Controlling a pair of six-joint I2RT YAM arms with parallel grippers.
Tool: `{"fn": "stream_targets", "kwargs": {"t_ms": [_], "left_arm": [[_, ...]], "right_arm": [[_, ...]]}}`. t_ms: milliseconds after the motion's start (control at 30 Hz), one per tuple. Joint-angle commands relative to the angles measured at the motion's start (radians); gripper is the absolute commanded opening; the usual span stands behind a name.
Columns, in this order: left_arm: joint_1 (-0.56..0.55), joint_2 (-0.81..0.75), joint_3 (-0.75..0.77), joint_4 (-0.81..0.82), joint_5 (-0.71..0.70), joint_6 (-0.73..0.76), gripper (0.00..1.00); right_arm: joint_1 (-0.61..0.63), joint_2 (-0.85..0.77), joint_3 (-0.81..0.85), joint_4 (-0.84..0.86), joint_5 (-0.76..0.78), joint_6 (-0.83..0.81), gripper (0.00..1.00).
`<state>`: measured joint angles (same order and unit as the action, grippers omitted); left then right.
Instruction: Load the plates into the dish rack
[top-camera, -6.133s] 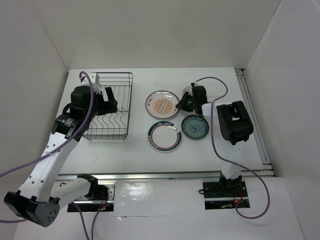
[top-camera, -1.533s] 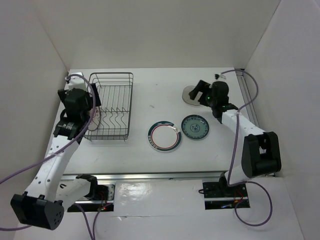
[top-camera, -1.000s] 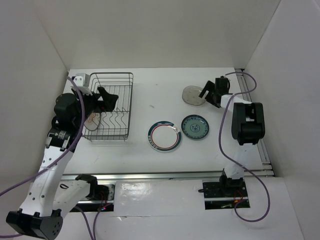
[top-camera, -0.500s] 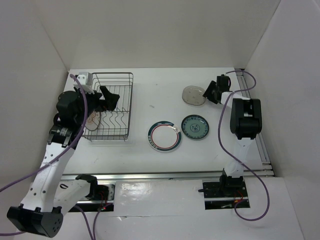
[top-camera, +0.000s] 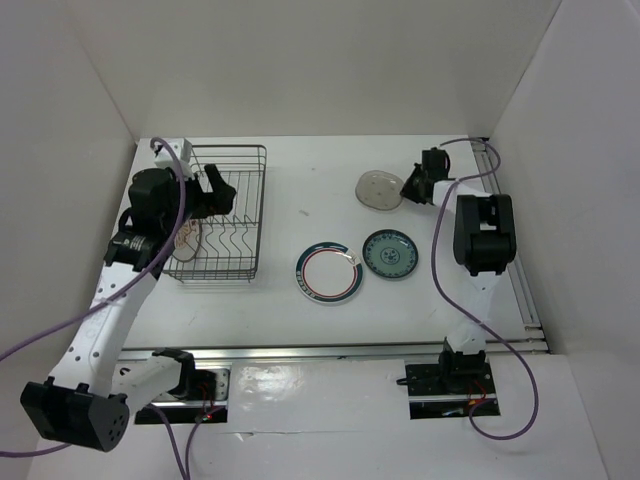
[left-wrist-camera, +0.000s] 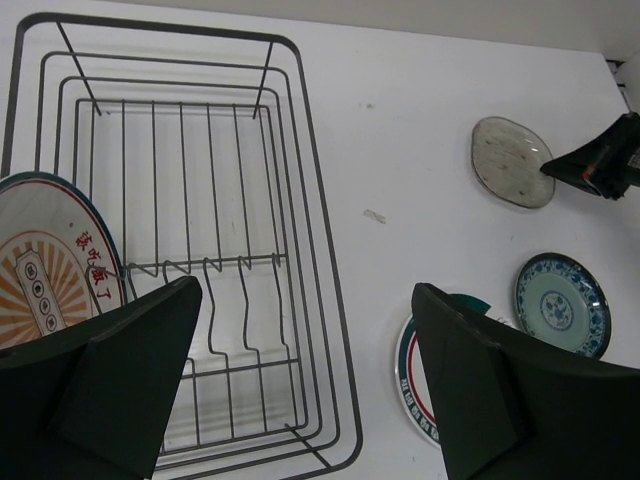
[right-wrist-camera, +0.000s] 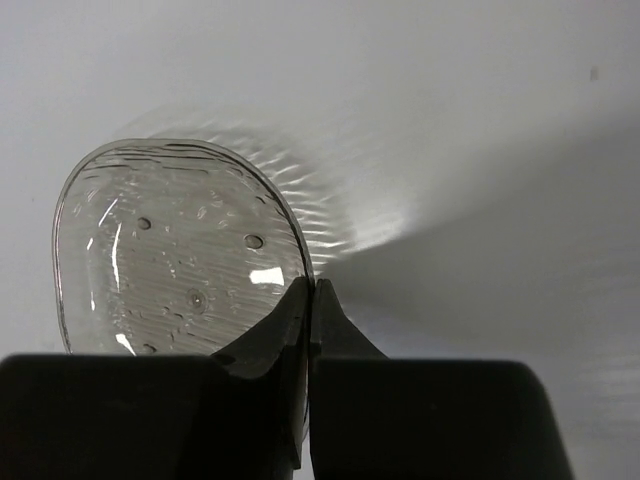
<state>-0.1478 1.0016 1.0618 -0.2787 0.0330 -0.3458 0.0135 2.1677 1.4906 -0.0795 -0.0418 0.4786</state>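
Observation:
My right gripper should pass the small clear plate (top-camera: 379, 190) to my left gripper for the open slots (top-camera: 236, 238), since it holds the plate far from the dish rack.
The dish rack (top-camera: 263, 200) (left-wrist-camera: 300, 240) stands at the left of the table. The white plate with the orange centre (top-camera: 188, 238) (left-wrist-camera: 50, 265) stands on edge at the rack's left end. My left gripper (top-camera: 215, 190) (left-wrist-camera: 307, 290) hangs open over the rack, holding nothing. The small grey plate (top-camera: 378, 190) (right-wrist-camera: 180, 250) (left-wrist-camera: 512, 175) is at the back right, and my right gripper (top-camera: 412, 187) (right-wrist-camera: 312, 285) (left-wrist-camera: 600, 165) is shut on its right rim. The red-and-teal ringed plate (top-camera: 328, 272) (left-wrist-camera: 414, 394) and the blue-green plate (top-camera: 390, 253) (left-wrist-camera: 562, 303) lie flat in the middle.
White walls close in the table at the back and both sides. A metal rail (top-camera: 505, 230) runs along the right edge beside the right arm. The rack's wavy divider (left-wrist-camera: 210, 275) has open slots to the right of the orange plate.
My right gripper has closed on the grey plate's rim, and the plate has shifted slightly left. The left gripper drifted a little over the rack, still open.

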Motion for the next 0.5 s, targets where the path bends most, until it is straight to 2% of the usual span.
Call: {"fn": "stream_targets", "kwargs": {"t_ms": [0, 33, 67, 133, 333, 467], "left_arm": [[0.004, 0.032, 0.049, -0.008, 0.002, -0.010, 1.00], [0.004, 0.043, 0.049, -0.008, 0.011, -0.019, 1.00], [0.004, 0.043, 0.049, -0.008, 0.034, -0.019, 1.00], [0.004, 0.052, 0.049, -0.008, 0.073, -0.034, 1.00], [0.004, 0.135, 0.076, -0.008, 0.257, -0.068, 1.00], [0.004, 0.135, 0.067, 0.044, 0.315, -0.078, 1.00]], "right_arm": [[0.005, -0.118, -0.146, 0.031, -0.039, 0.064, 0.00], [0.017, -0.216, -0.197, 0.166, -0.079, 0.081, 0.00], [0.029, -0.267, -0.296, 0.234, -0.089, 0.110, 0.00], [0.086, -0.395, -0.381, 0.419, -0.105, 0.110, 0.00], [0.241, -0.531, -0.469, 0.582, -0.213, 0.080, 0.00], [0.334, -0.565, -0.483, 0.595, -0.240, 0.071, 0.00]]}}
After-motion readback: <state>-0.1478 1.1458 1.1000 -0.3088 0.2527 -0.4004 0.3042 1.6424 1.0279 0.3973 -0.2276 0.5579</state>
